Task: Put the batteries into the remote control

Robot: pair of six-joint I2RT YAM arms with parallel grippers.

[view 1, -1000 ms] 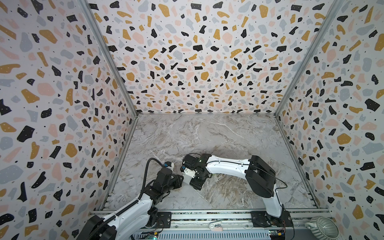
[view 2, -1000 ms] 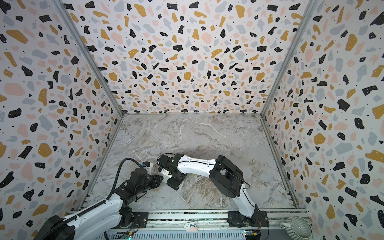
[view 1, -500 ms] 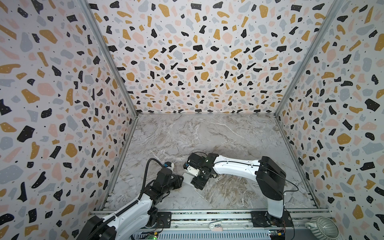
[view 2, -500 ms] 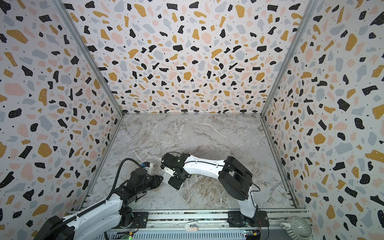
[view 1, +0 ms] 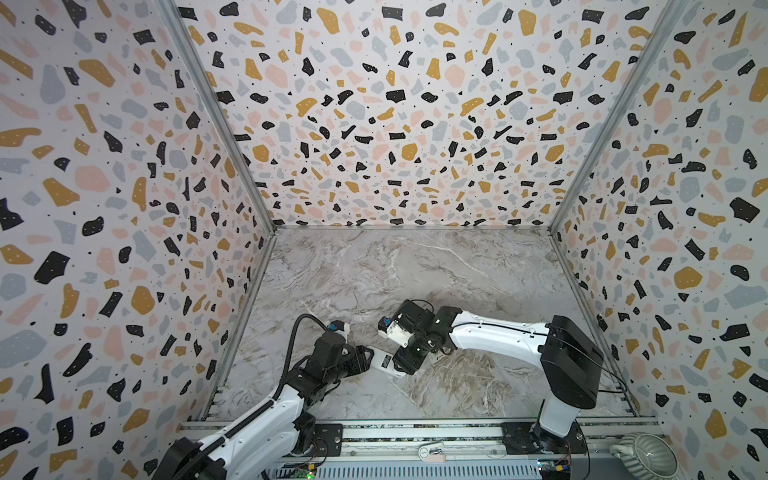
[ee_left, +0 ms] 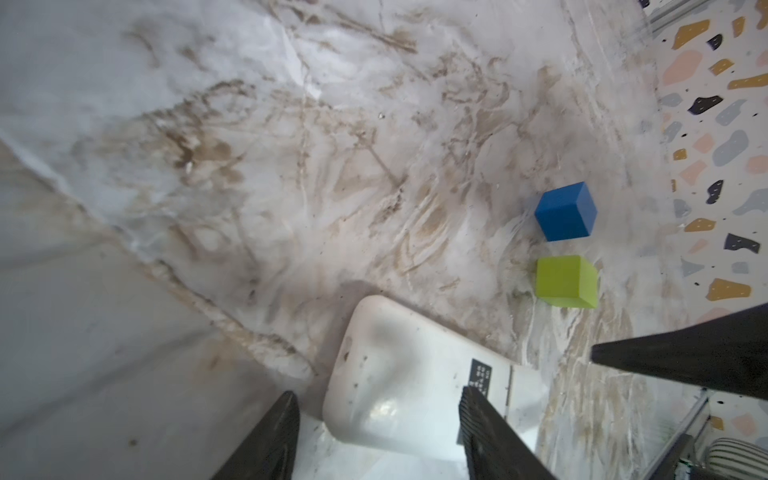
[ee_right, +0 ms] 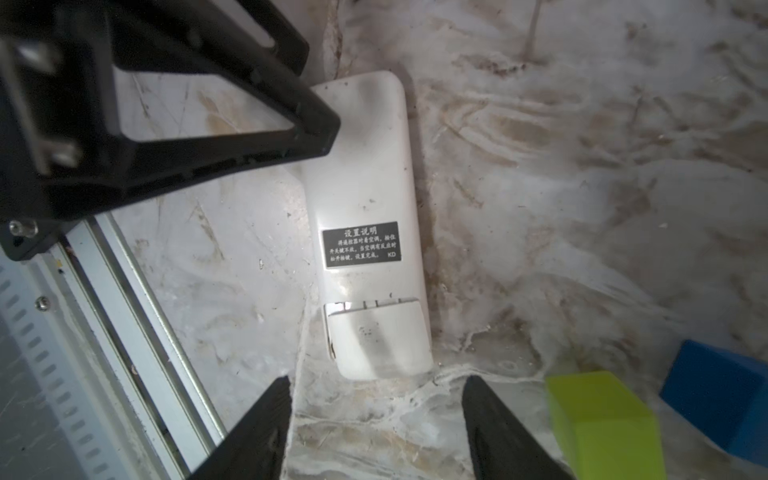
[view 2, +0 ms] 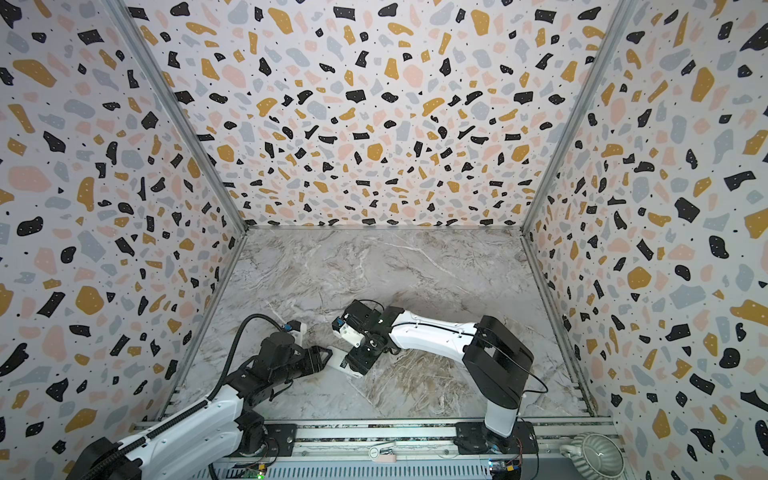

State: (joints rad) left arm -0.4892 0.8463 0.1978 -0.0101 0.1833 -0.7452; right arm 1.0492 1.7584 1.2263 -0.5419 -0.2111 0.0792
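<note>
My left gripper's fingers stand wide at the remote control's rounded end, so I should close them to steady that end before my right gripper slides the battery cover.
The remote control lies white back up on the marble table, a black label at its middle and its battery cover askew, not fully closed, at one end. In both top views it shows as a white sliver between the two grippers. My left gripper is open, its fingers standing either side of the rounded end. My right gripper is open just off the cover end, with only bare table between its fingers. The batteries are out of view.
A blue cube and a green cube sit close beside the remote, on the right arm's side. The front metal rail runs near the left gripper. A pale ribbed vessel stands outside the front right corner.
My left gripper has opened and let go of the remote's end. The right arm's elbow has swung to the right while its gripper stayed near the remote.
</note>
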